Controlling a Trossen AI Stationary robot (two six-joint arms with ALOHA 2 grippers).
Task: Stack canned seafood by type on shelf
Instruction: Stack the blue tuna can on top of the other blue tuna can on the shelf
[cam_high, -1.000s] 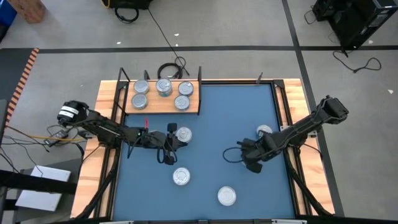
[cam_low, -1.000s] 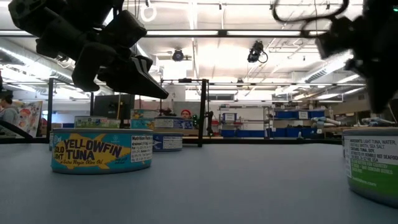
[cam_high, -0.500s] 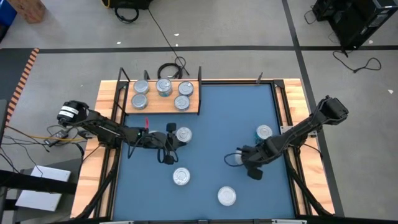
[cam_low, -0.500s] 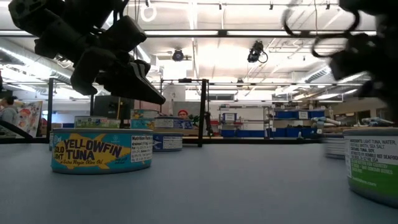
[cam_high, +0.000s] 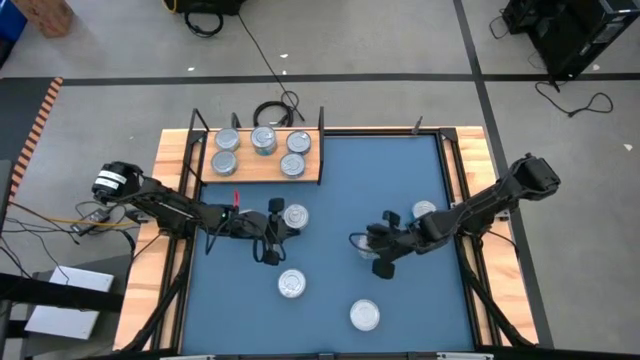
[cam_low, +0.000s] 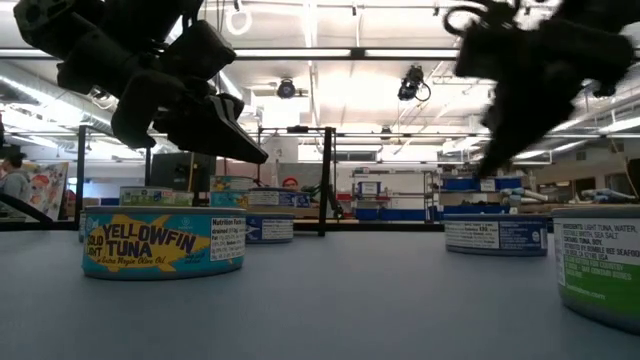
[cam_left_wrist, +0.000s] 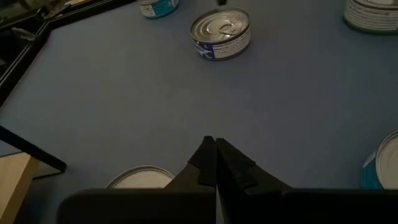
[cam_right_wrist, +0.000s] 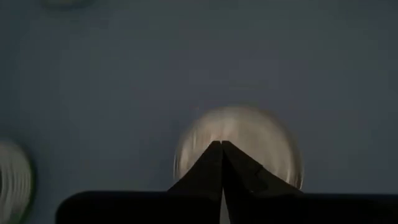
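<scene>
The shut fingers of my right gripper point at the middle of the tin's lid. Next, I open them and straddle the tin's rim to grab the tin.
Five silver tins stand on the wooden shelf at the mat's far left. Loose tins stand on the blue mat: one beside my left gripper, one with a yellow label, one near the front edge, one at the right. My left gripper hangs shut above the mat, holding nothing. My right gripper is shut, tipped downward over the mat's middle. A blurred tin shows beyond its fingertips.
The shelf's black posts rise at its ends. A black cable coil lies behind the shelf. A wooden frame borders the mat. Open blue mat lies between the shelf and the right-hand tin.
My right gripper has swung toward the table's left edge and tipped its fingers further downward, staying shut. It now stands over a blue tin, which shows whole in the low view.
</scene>
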